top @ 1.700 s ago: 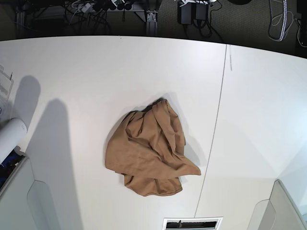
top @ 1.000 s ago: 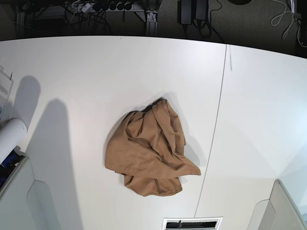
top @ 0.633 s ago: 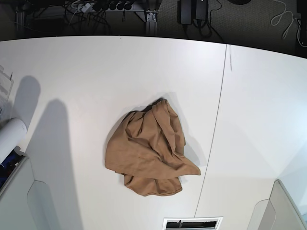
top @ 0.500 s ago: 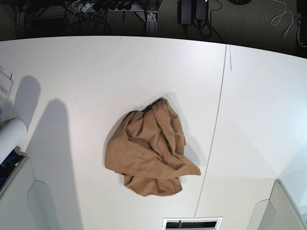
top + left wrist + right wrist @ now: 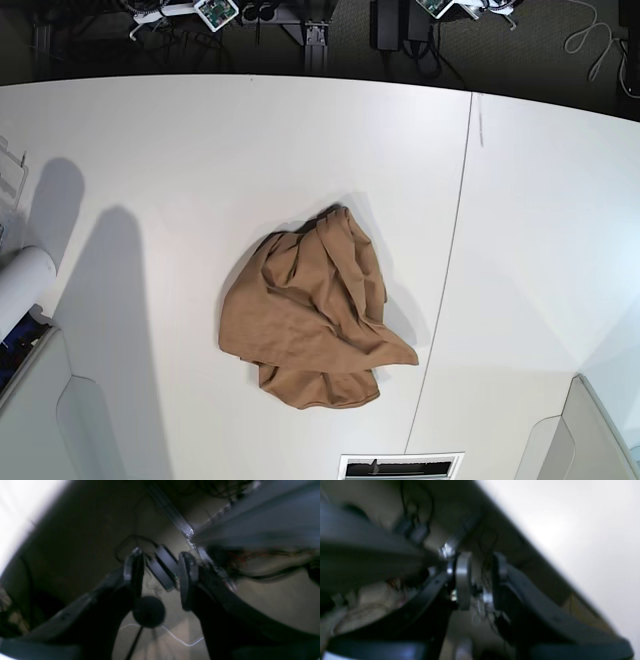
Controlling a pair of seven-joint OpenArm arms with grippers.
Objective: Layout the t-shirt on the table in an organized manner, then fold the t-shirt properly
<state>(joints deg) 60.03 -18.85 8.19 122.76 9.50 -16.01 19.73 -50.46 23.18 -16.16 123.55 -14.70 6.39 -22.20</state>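
My left gripper is moving toward the t-shirt's edge (image 5: 382,328) behind the t-shirt's pointed corner (image 5: 409,359), which sticks out clear of the heap over open table. It should go on moving that way before the fingers close.
The tan-brown t-shirt (image 5: 310,315) lies crumpled in a heap near the middle of the white table (image 5: 150,150), just left of the dark seam line (image 5: 445,270). My left gripper (image 5: 160,580) is open and empty, pointing past the table's far edge at the floor. My right gripper (image 5: 480,580) is mostly shut and empty, also past the far edge. In the base view only small pieces of the right arm (image 5: 205,10) and the left arm (image 5: 445,6) show at the top edge, far from the shirt. Neither wrist view shows the shirt.
Cables and power bricks (image 5: 162,567) lie on the dark floor beyond the table's far edge (image 5: 300,76). A white roll (image 5: 22,285) lies at the left edge, and grey panels (image 5: 60,420) stand at the bottom left and bottom right (image 5: 590,430). A vent slot (image 5: 400,466) sits at the front edge.
Small pieces of both arms have come into view at the top edge of the base view. The t-shirt has not moved.
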